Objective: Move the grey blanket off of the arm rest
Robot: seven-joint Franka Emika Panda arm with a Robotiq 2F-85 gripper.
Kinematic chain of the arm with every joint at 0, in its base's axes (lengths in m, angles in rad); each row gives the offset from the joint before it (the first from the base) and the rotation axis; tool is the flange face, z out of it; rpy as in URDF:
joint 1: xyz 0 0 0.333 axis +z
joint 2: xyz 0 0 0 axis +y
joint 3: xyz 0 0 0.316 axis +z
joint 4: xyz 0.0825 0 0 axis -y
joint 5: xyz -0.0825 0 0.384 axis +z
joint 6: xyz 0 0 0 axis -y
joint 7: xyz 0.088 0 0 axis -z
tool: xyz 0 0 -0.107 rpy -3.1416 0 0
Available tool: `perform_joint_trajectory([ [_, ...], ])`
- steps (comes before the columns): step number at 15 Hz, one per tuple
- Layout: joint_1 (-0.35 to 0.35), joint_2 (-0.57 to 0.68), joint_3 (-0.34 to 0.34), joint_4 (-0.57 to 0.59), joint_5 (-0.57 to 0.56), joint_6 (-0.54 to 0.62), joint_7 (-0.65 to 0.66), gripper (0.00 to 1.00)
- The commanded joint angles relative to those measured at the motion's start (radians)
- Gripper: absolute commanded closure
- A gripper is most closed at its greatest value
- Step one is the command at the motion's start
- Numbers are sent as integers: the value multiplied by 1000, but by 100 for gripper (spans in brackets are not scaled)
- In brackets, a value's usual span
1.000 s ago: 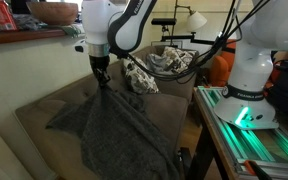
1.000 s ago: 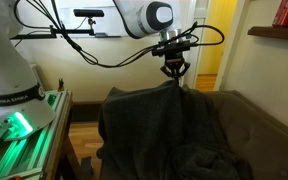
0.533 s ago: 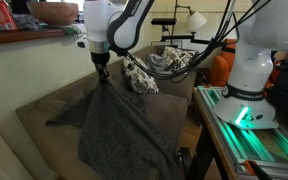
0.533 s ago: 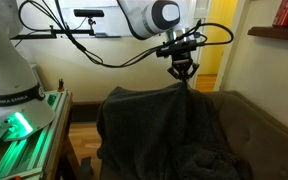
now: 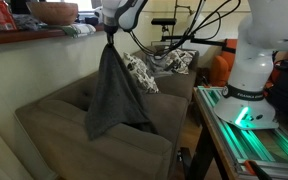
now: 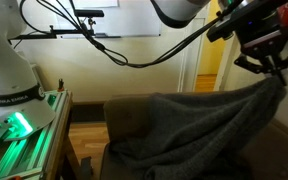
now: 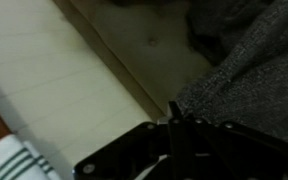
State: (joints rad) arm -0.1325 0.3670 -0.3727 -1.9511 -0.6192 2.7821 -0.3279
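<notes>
Next, I lower the blanket onto the seat [image 5: 162, 108] with my gripper, because the blanket's held edge is high above the couch's back while its lower end [image 5: 96, 128] drags by the arm rest.
The grey blanket [image 5: 112, 95] hangs from my gripper [image 5: 111, 38], lifted high above the brown couch. In an exterior view the blanket [image 6: 189, 130] stretches from the gripper [image 6: 275, 72] down across the couch's arm rest [image 6: 124, 115], which it still partly covers. My gripper is shut on the blanket's upper edge. In the wrist view the closed fingers [image 7: 174, 125] show dark, with grey blanket fabric [image 7: 254, 75] beside them and the couch cushion below.
A brown couch [image 5: 54, 125] fills the middle. A patterned cushion [image 5: 141, 72] lies at its far end, and cables hang from my arm. A robot base on a green-lit stand [image 5: 246, 105] is beside the couch. A shelf with a bowl [image 5: 52, 14] is behind.
My gripper has risen and moved away across the couch, pulling the blanket up off most of the arm rest so it now hangs and stretches from the fingers.
</notes>
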Motion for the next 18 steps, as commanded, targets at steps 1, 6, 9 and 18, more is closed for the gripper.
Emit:
perform_joint_trajectory([
  [1, 17, 41, -110, 95, -181, 18, 220, 99],
  [6, 116, 65, -205, 94, -394, -174, 492, 99],
  [9, 44, 48, -19, -8, -292, -249, 368, 99],
  [18, -138, 185, 332, -39, 214, -188, -20, 71],
])
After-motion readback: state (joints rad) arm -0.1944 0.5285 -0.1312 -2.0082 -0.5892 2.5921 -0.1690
